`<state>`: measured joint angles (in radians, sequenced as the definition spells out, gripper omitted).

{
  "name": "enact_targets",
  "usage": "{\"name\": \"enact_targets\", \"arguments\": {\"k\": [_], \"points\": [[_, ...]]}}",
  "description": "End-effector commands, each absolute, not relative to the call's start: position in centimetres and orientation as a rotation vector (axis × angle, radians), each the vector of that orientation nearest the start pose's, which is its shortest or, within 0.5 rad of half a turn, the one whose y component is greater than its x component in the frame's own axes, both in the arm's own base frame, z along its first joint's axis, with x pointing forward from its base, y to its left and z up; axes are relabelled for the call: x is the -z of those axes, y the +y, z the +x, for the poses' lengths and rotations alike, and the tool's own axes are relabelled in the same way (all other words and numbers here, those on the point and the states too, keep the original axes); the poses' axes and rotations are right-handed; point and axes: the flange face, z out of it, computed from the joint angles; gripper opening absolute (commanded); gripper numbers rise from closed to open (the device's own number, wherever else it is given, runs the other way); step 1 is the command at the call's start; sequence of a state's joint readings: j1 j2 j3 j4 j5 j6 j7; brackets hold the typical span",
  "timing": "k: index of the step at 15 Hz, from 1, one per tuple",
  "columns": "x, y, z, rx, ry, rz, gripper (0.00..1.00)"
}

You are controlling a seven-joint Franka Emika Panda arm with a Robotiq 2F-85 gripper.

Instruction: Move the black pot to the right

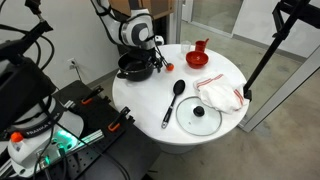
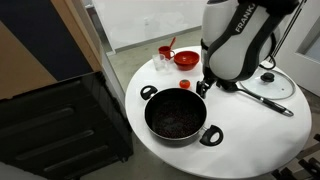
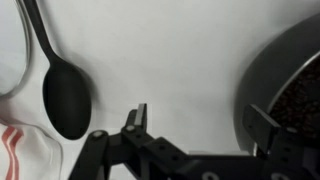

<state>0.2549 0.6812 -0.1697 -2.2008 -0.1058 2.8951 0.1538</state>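
My gripper should lift clear and come down with one finger inside the pot, because that finger is over the black pot's rim now.
The black pot stands on the round white table near its edge; in an exterior view it is round and fairly deep, with small side handles and dark beans inside. My gripper hangs low at the pot's rim in both exterior views. In the wrist view the gripper is open. One finger is over the bare table and the other over the edge of the pot. The jaws hold nothing.
A black serving spoon lies mid-table. A glass lid with a black knob lies beyond it. A white cloth with red stripes, a red bowl and a red cup are also on the table.
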Motion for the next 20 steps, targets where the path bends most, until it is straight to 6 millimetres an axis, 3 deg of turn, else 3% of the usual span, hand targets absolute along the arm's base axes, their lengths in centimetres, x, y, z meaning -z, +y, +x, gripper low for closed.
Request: {"name": "enact_targets", "arguments": {"k": [1, 3, 6, 10, 16, 20], "points": [[-5.3, 2.6, 52.4, -0.056, -0.088, -3.302, 0.99], [-4.7, 2.4, 51.9, -0.093, -0.086, -3.3, 1.0], [-5.3, 3.7, 51.9, -0.096, -0.106, -3.28, 1.0], [-9.1, 5.9, 53.5, -0.032, -0.088, -3.255, 1.0], [-15.6, 7.4, 56.0, 0.029, -0.073, -3.224, 1.0], [-16.0, 8.4, 55.8, 0.017, -0.102, -3.21, 1.0]]}}
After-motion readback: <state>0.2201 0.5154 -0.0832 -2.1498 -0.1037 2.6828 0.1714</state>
